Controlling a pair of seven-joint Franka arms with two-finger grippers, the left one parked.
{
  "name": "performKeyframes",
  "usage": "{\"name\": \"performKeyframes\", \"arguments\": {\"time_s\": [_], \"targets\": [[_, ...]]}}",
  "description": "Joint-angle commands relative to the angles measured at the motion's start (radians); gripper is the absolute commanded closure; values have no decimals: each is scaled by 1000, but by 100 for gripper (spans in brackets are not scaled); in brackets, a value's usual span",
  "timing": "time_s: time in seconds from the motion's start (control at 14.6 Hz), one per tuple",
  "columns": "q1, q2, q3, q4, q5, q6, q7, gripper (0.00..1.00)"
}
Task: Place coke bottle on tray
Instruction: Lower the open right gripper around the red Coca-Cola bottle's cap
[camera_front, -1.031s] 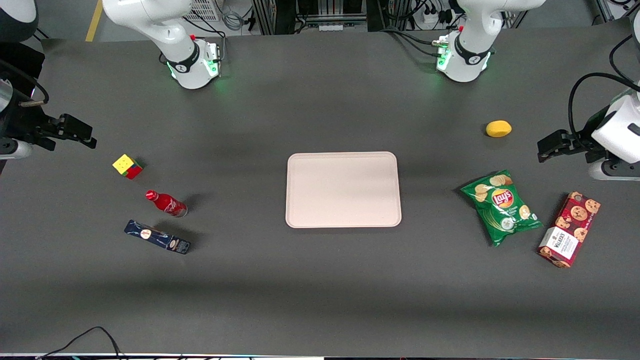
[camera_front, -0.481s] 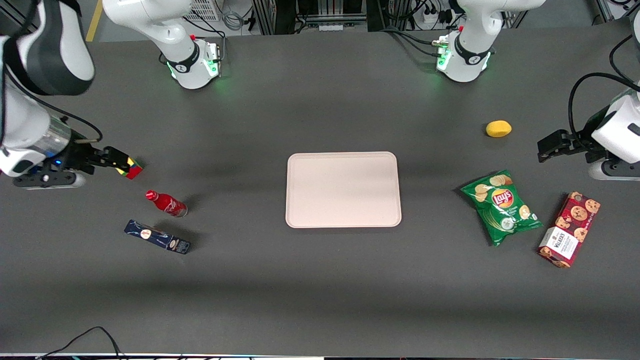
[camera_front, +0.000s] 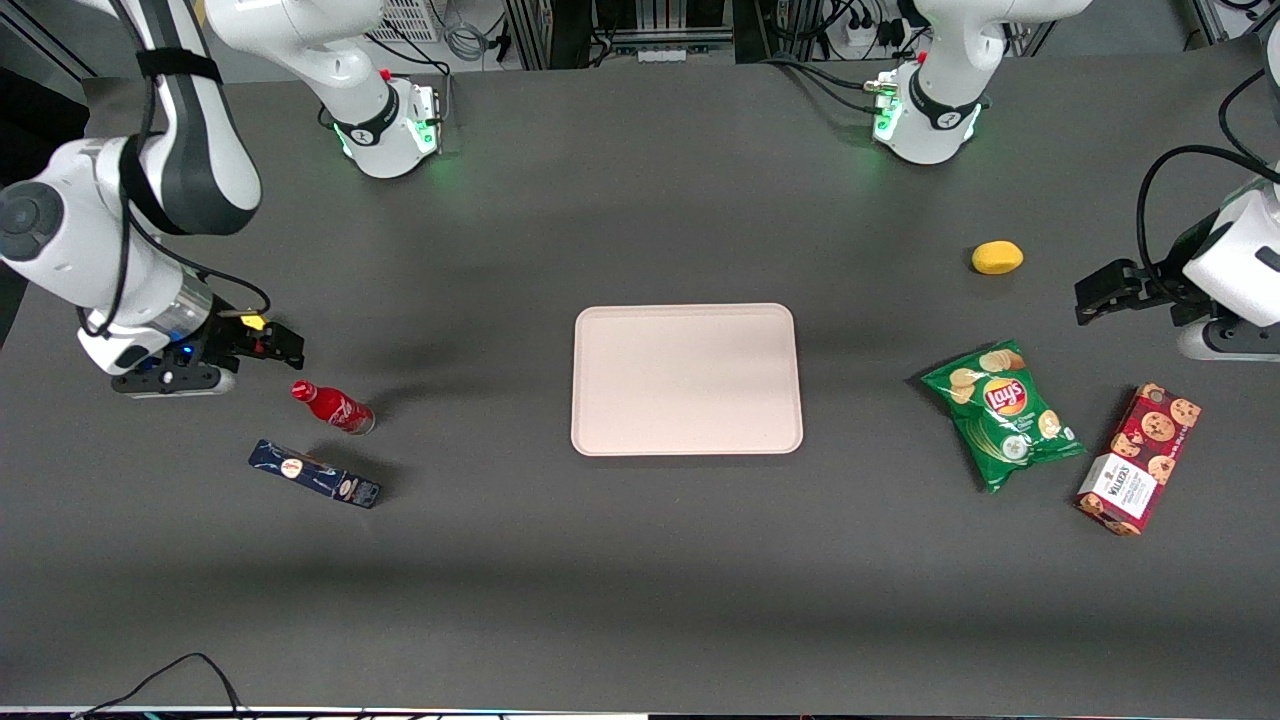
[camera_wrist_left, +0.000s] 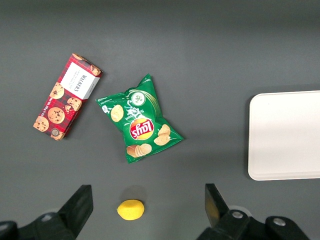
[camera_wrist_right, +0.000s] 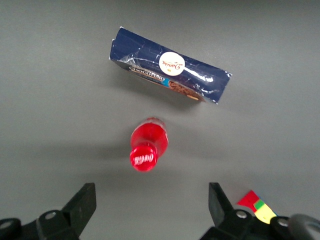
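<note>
I expect the bottle (camera_front: 335, 408) to hang upright when I raise it by its red cap, as shadows spread out from the coke bottle's base (camera_wrist_right: 154, 123) below that cap.
The coke bottle (camera_front: 333, 407) is small and red with a red cap, and lies on its side on the dark table toward the working arm's end. It also shows in the right wrist view (camera_wrist_right: 147, 145), cap toward the camera. The tray (camera_front: 686, 378) is large, flat, pale pinkish-beige and bare, at the table's middle. Its edge shows in the left wrist view (camera_wrist_left: 285, 135). My right gripper (camera_front: 288, 347) is open and empty. It hovers above the table, a little farther from the front camera than the bottle. In the right wrist view the gripper (camera_wrist_right: 151, 197) has its jaws spread wide, apart from the bottle.
A dark blue oblong box (camera_front: 314, 474) lies nearer the front camera than the bottle. A colour cube (camera_wrist_right: 256, 206) sits under the gripper. Toward the parked arm's end lie a lemon (camera_front: 997, 257), a green chip bag (camera_front: 1002, 412) and a red cookie box (camera_front: 1138, 459).
My right arm has swung in from the table's edge toward the bottle. The gripper now covers the colour cube. The bottle, box and tray have not moved.
</note>
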Motion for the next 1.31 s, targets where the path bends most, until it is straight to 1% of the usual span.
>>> {"name": "performKeyframes", "arguments": {"time_s": [0.0,0.62,0.76,0.96,1.24], "targets": [[10,86,3,8,-12,91,12,0],[10,134,6,2,-11,131,9,0],[10,141,8,-7,-12,154,5,4],[10,140,9,-17,-11,158,5,14],[10,137,9,-18,-11,157,-2,18]]}}
